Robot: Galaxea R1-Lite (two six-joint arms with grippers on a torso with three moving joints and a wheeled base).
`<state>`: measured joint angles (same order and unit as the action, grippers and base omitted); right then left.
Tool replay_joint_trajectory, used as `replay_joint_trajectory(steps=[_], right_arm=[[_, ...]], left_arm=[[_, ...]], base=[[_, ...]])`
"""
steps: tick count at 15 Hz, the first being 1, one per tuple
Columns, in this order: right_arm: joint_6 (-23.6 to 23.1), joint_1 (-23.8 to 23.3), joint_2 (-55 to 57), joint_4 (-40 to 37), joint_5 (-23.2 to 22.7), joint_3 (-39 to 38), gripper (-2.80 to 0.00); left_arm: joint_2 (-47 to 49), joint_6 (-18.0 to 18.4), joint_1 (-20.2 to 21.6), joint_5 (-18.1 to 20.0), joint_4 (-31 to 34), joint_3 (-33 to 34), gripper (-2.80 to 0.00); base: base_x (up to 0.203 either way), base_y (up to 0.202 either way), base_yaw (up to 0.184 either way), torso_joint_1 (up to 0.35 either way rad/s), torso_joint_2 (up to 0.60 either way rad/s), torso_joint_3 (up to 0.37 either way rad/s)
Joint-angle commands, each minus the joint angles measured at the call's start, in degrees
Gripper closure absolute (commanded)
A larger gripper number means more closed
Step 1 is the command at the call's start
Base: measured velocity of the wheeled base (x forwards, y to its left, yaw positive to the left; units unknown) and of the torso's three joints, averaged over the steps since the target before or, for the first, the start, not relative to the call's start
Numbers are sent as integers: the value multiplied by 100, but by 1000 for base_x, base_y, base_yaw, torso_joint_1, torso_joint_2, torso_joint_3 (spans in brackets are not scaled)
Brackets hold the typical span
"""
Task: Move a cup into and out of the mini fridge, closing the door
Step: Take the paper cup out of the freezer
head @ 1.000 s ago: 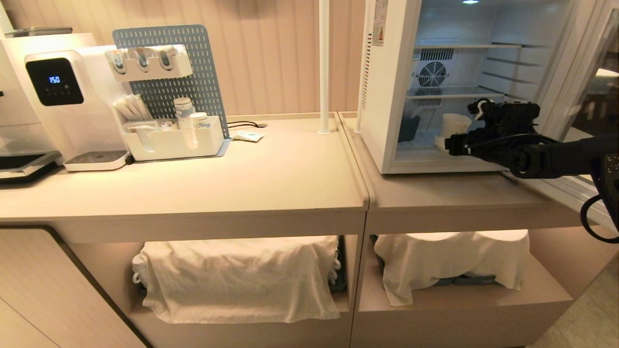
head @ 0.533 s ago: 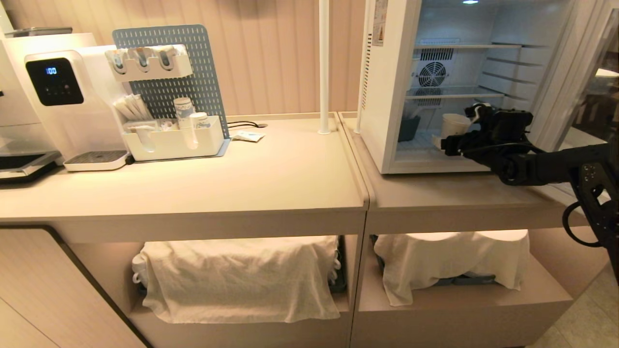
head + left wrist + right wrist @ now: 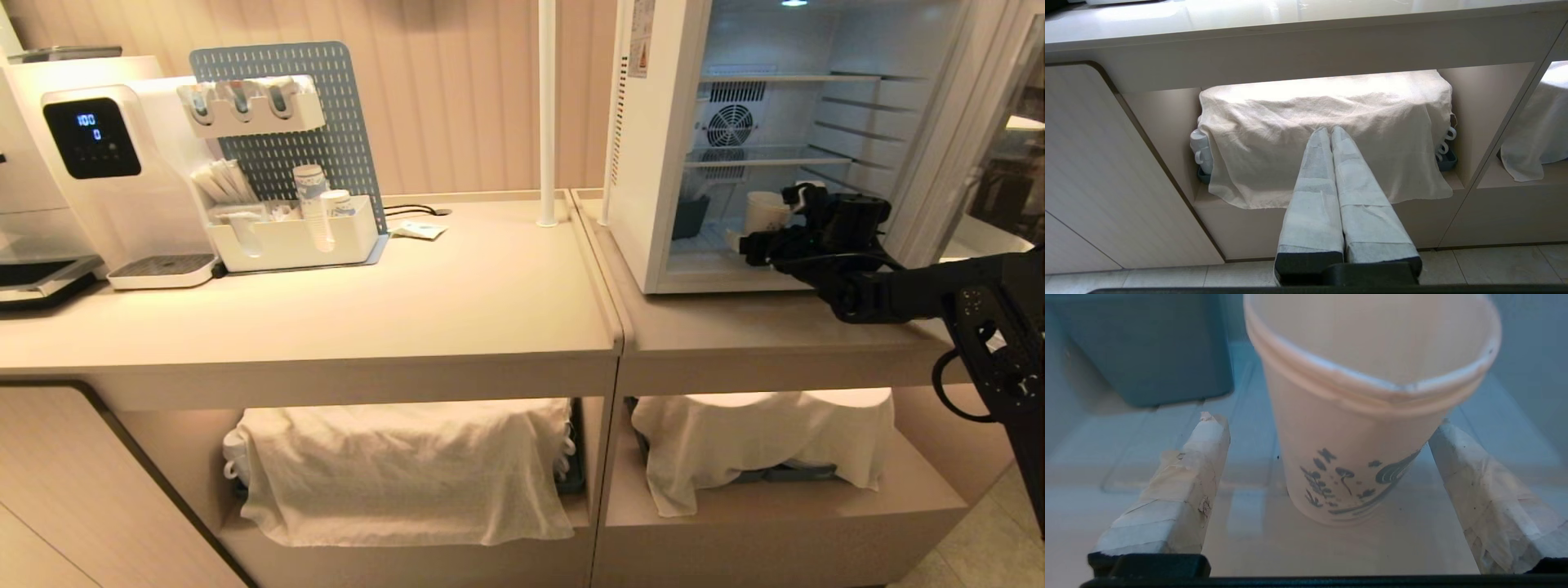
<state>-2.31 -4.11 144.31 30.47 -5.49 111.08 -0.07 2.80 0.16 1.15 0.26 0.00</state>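
Note:
The rim of the cup (image 3: pixel 767 210) already has a kink at its front (image 3: pixel 1406 391), so the cup will squeeze into a sharper point there when I grip it and lift it.
The mini fridge (image 3: pixel 645 163) stands on the right counter with its door (image 3: pixel 1000 171) swung wide open to the right. On the fridge's floor stands the cup (image 3: pixel 763 211), upright, white with a blue print (image 3: pixel 1363 416). My right gripper (image 3: pixel 767 220) reaches into the fridge and is open. Its taped fingers (image 3: pixel 1184 482) flank the cup on both sides (image 3: pixel 1329 422), one of them close by the cup's wall. My left gripper (image 3: pixel 1331 131) is shut and empty, parked low in front of the cabinet.
A dark bin (image 3: pixel 692 216) sits at the back left of the fridge floor, beside the cup. Glass shelves (image 3: pixel 767 155) span the fridge above. On the left counter are a water dispenser (image 3: pixel 90 163), an organiser with stacked cups (image 3: pixel 310 204) and a white pole (image 3: pixel 547 114). Cloth-covered trays (image 3: pixel 400 465) fill the lower shelves.
My right arm has sunk at the elbow and pushed the open gripper a little further left into the fridge, around the cup. The cup has stayed put.

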Motion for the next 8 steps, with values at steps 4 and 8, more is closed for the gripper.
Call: replay_joint_trajectory(steps=[4, 8], right_arm=[[3, -17, 194, 344, -5, 28, -280], [3, -37, 246, 508, -23, 28, -280]], left_arm=[[7, 1, 2, 0, 0, 0, 0], [7, 1, 2, 0, 0, 0, 0]], base=[[0, 0, 0, 0, 0, 0], [0, 0, 0, 0, 0, 0]])
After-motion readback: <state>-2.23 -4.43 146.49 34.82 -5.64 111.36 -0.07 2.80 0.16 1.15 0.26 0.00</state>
